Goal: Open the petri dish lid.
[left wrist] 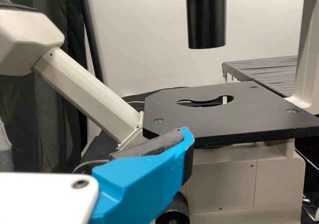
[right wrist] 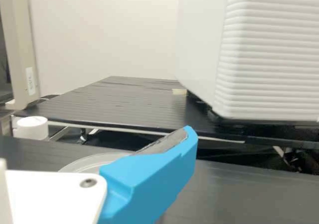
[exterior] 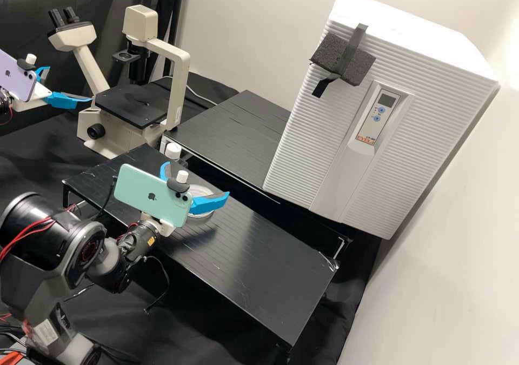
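Observation:
My gripper will lift the clear round lid (exterior: 200, 190), and the lid will come off and leave the dish behind, because the pale rim (right wrist: 82, 161) shows a doubled edge.
The clear round petri dish (exterior: 201, 190) lies on the low black bench, partly hidden behind my right gripper (exterior: 197, 179), which stands open over it with its blue fingers spread apart. Whether the lid sits on the dish I cannot tell. In the right wrist view, part of the dish's pale rim (right wrist: 92, 161) curves behind the right gripper (right wrist: 149, 176). My left gripper (exterior: 70, 84) hangs open at the far left, in front of the microscope. One blue finger of the left gripper (left wrist: 144, 176) appears before the microscope stage in the left wrist view.
A white-capped bottle (exterior: 173, 150) stands near the dish at the bench's (exterior: 254, 251) back edge. The microscope (exterior: 132, 105) is behind to the left. A large white ribbed unit (exterior: 303, 138) rises at the back right, beside a second black bench (exterior: 232, 138).

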Action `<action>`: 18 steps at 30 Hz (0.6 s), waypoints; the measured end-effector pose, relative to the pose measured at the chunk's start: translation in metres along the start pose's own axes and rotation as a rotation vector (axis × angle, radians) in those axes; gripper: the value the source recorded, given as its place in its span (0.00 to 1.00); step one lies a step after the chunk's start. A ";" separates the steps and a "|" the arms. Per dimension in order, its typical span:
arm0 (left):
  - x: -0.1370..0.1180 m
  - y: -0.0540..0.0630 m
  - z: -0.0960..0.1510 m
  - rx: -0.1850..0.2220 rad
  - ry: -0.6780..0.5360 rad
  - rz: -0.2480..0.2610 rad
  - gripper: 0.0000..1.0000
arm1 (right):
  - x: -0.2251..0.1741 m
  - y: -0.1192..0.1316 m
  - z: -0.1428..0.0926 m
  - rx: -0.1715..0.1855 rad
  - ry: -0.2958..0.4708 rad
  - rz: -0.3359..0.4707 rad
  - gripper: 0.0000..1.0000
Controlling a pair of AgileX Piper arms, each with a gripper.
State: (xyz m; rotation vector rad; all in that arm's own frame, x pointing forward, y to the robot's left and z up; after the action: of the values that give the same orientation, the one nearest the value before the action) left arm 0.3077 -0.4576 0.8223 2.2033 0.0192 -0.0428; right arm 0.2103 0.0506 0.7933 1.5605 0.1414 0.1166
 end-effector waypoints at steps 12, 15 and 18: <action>0.000 0.000 0.000 0.000 0.000 0.000 1.00 | 0.002 -0.013 0.004 -0.010 -0.027 -0.052 1.00; 0.000 0.000 0.000 0.000 0.000 0.000 1.00 | 0.002 -0.011 0.006 -0.011 -0.036 -0.044 1.00; 0.000 0.000 0.000 0.000 0.000 0.000 1.00 | 0.002 -0.011 0.006 -0.011 -0.036 -0.044 1.00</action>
State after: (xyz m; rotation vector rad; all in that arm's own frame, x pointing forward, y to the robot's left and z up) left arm 0.3077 -0.4576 0.8223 2.2033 0.0192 -0.0428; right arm 0.2131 0.0450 0.7821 1.5469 0.1460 0.0549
